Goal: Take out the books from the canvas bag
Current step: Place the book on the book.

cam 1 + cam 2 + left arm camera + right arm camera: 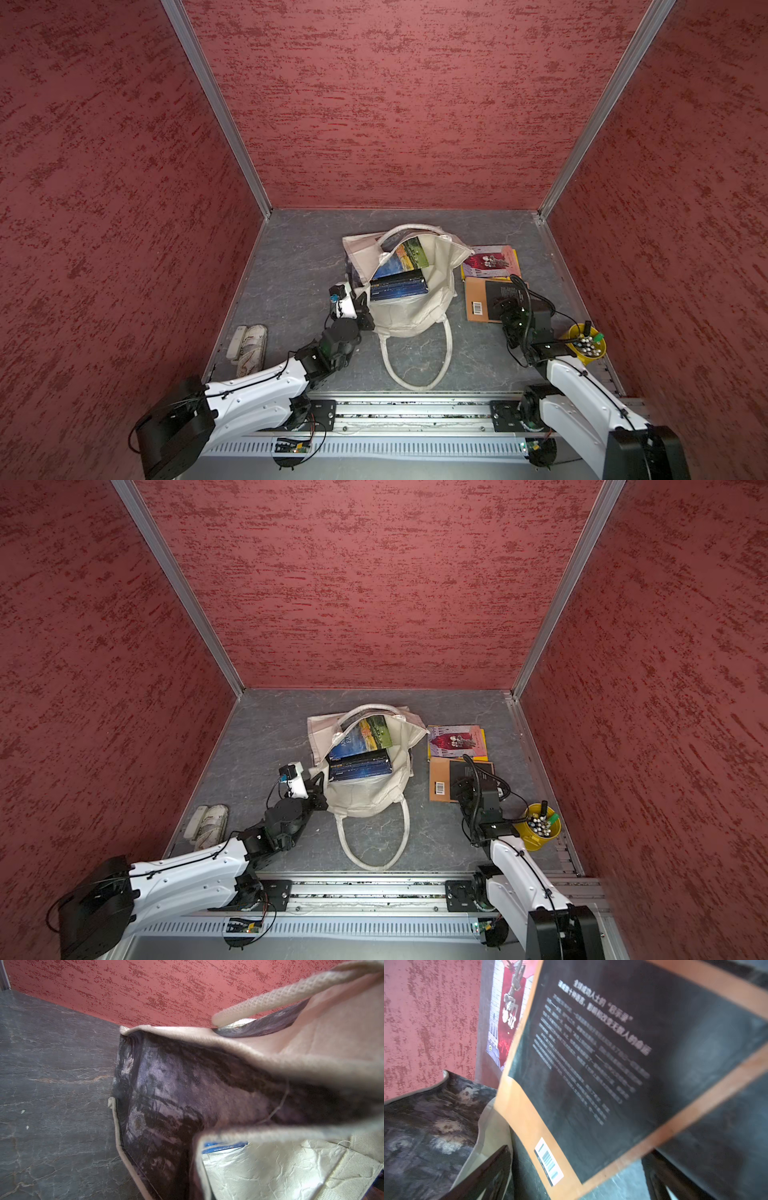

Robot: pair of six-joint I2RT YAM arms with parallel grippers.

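The canvas bag's rim is held open beside the books by my left gripper, so my right gripper should next leave the book on the table and move inside the bag until its fingers get to a dark book.
The cream canvas bag lies open mid-table, its painted side showing close up. Inside it, in both top views, are a landscape-cover book and dark navy books; a blue spine shows past the rim. My left gripper is shut on the bag's left rim. Right of the bag an orange-brown and black book lies flat. My right gripper stands open over its near corner. A pink-cover book lies on a yellow one beyond it.
A yellow bucket of pens stands by the right arm's wrist. A white bundle lies at the table's left edge. The bag's long handle loop trails toward the front rail. Red walls close in three sides.
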